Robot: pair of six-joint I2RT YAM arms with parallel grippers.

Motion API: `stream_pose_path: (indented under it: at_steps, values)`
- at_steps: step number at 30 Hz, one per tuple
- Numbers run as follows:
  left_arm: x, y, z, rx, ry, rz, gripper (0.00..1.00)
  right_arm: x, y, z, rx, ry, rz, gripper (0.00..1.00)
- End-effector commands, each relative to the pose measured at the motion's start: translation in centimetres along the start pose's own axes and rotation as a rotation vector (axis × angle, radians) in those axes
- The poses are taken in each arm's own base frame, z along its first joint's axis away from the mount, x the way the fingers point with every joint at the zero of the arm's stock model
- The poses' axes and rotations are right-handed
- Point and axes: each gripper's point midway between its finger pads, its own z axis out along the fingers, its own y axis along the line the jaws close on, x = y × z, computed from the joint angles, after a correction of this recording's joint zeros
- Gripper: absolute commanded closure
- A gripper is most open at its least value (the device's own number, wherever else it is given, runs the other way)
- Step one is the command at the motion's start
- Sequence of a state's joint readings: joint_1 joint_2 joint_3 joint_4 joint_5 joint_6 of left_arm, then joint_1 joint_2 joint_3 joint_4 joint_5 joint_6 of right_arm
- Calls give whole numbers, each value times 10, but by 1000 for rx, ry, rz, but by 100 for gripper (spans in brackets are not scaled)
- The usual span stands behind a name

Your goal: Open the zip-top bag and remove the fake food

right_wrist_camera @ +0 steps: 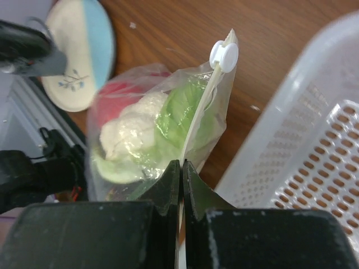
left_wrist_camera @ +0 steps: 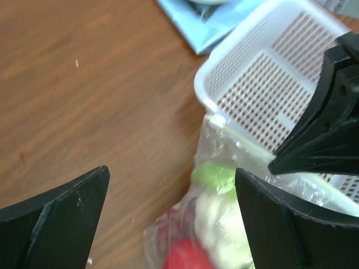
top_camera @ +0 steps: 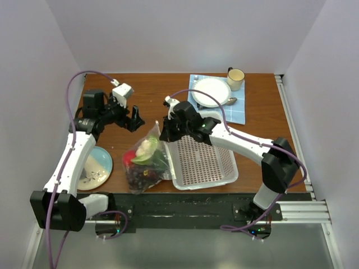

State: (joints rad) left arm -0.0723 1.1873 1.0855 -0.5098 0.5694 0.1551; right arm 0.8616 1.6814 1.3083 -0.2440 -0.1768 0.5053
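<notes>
The robot's right gripper is closed on the zip edge point(right_wrist_camera: 197, 117) short of the slider, so the left gripper should pinch the bag point(right_wrist_camera: 225, 89) next to the slider to free the right gripper for the slider.
The zip-top bag point(top_camera: 147, 159) lies on the table against the white basket's left side, its zip edge raised. Inside it are fake food pieces: a cream-white lump point(right_wrist_camera: 129, 131), light green pieces point(right_wrist_camera: 179, 112), a red fruit point(right_wrist_camera: 120, 92) and a dark piece point(top_camera: 140, 176). My right gripper point(right_wrist_camera: 182, 163) is shut on the bag's zip edge; the white slider point(right_wrist_camera: 224, 55) sits at the far end of that edge. My left gripper point(left_wrist_camera: 171, 171) is open and empty, hovering above and behind the bag point(left_wrist_camera: 219, 224), apart from it. In the top view it is at the bag's upper left point(top_camera: 134, 120).
A white perforated basket point(top_camera: 205, 162) stands right of the bag. A white plate point(top_camera: 212, 91), a cup point(top_camera: 235, 78) and a spoon point(top_camera: 231, 101) rest on a blue cloth at the back. A blue-and-cream plate point(top_camera: 95, 168) lies at the front left.
</notes>
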Motion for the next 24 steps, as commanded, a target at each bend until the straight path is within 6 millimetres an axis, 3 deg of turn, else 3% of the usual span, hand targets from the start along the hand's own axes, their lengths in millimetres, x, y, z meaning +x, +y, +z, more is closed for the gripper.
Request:
stream_pose_path:
  at_steps: [1,2,3,4,5,6,7,9,10,13,15,18,24]
  values:
    - [-59,-12,-43,179,-261,95,0,-63,57,-36,-140,-156,-134,100]
    - [-60,2,-53,187,-279,62,0,-67,59,-41,-143,-168,-160,100]
    - [-64,1,-59,242,-292,64,0,-69,61,-44,-148,-176,-172,100]
    - [-53,-11,-58,402,-274,-3,0,-72,64,-50,-158,-192,-184,100]
    - [-47,-6,-61,442,-271,-40,0,-70,65,-52,-167,-192,-192,100]
    - [-45,-2,-60,472,-294,32,0,-72,68,-54,-179,-201,-199,100]
    - [-27,-8,-57,567,-265,-110,0,-71,70,-55,-187,-204,-198,100]
    - [-12,-11,-59,598,-279,-115,0,-69,77,-56,-233,-200,-199,100]
    - [-4,0,-46,617,-291,-125,0,-67,80,-56,-248,-195,-197,100]
    - [7,8,-31,662,-324,-254,0,-61,92,-54,-309,-169,-196,100]
    - [11,10,-26,664,-344,-251,0,-60,99,-54,-341,-152,-205,100]
    - [8,11,-26,678,-365,-293,0,-60,109,-53,-383,-124,-213,100]
    - [-23,-2,-48,714,-423,-181,0,-66,129,-52,-470,-96,-216,100]
